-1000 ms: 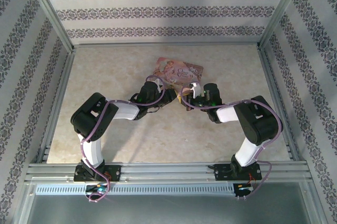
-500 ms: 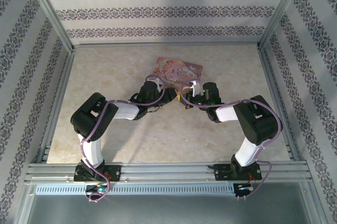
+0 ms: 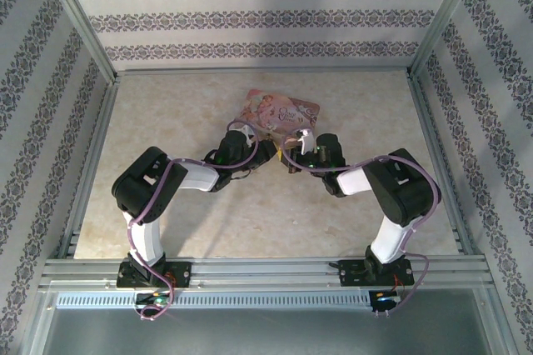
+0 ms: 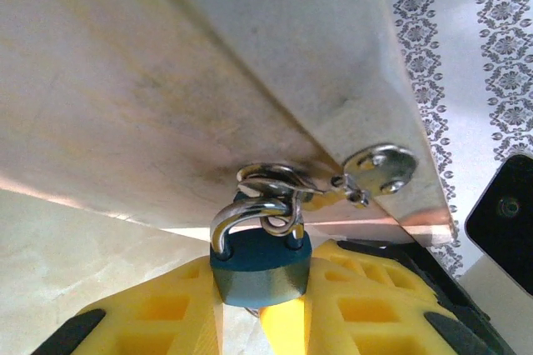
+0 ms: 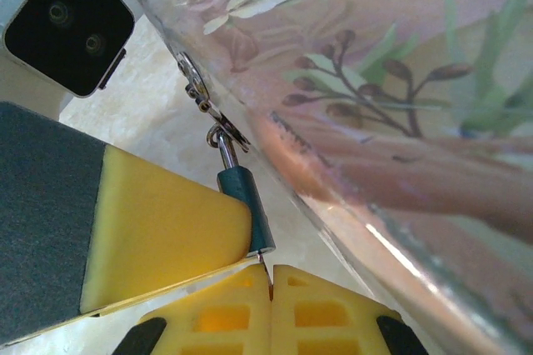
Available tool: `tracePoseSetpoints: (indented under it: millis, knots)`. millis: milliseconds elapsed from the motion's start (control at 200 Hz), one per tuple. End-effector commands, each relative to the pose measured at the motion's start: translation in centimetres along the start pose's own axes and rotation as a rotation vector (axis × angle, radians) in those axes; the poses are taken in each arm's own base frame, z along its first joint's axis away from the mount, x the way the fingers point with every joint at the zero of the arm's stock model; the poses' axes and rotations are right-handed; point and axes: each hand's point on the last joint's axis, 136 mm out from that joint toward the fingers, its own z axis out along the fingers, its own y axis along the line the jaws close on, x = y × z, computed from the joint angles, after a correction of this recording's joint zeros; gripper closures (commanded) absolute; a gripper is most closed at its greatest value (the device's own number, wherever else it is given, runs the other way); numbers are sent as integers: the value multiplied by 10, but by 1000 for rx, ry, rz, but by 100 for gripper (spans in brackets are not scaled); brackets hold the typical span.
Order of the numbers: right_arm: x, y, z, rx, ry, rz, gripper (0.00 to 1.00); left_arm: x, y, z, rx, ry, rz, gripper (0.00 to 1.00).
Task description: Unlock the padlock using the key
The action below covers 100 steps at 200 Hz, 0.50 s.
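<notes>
The padlock body (image 4: pixel 260 267) sits tipped between my left gripper's fingertips, so my left gripper should open, back off until the padlock hangs straight, then take its sides (image 4: pixel 223 273) squarely.
The padlock (image 4: pixel 260 270), a small blue-teal body with a silver shackle, hangs from the metal hasp (image 4: pixel 379 170) of the pink floral box (image 3: pixel 279 113). My left gripper (image 4: pixel 262 309) is shut on the lock body, one yellow finger on each side. In the right wrist view the padlock (image 5: pixel 248 205) appears edge-on against the left gripper's finger (image 5: pixel 158 230). My right gripper (image 5: pixel 271 287) is shut on the key (image 5: pixel 264 265). Only a thin sliver of the key's blade shows, touching the lock's underside. From above, the left gripper (image 3: pixel 265 153) and right gripper (image 3: pixel 291 155) meet at the box's near edge.
The box's shiny wall (image 5: pixel 400 122) runs close along the far side of my right gripper. The beige tabletop (image 3: pixel 250 213) is open toward the near side. Patterned walls and metal rails (image 3: pixel 92 163) enclose the table.
My right gripper has moved left, closing the gap to the left gripper and the padlock. The left arm and the box have barely moved.
</notes>
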Motion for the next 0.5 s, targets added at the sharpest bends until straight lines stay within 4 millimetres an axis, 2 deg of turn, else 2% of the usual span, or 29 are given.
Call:
tracePoseSetpoints:
  millis: [0, 275, 495]
  knots:
    - [-16, 17, 7, -37, -98, -38, 100, 36, -21, 4, 114, 140, 13, 73]
    - [26, 2, 15, 19, -49, 48, 100, 37, 5, 3, 63, 120, 1, 73]
    - [36, -3, 10, 41, -47, 82, 100, 26, 11, -11, 25, 58, 40, 56]
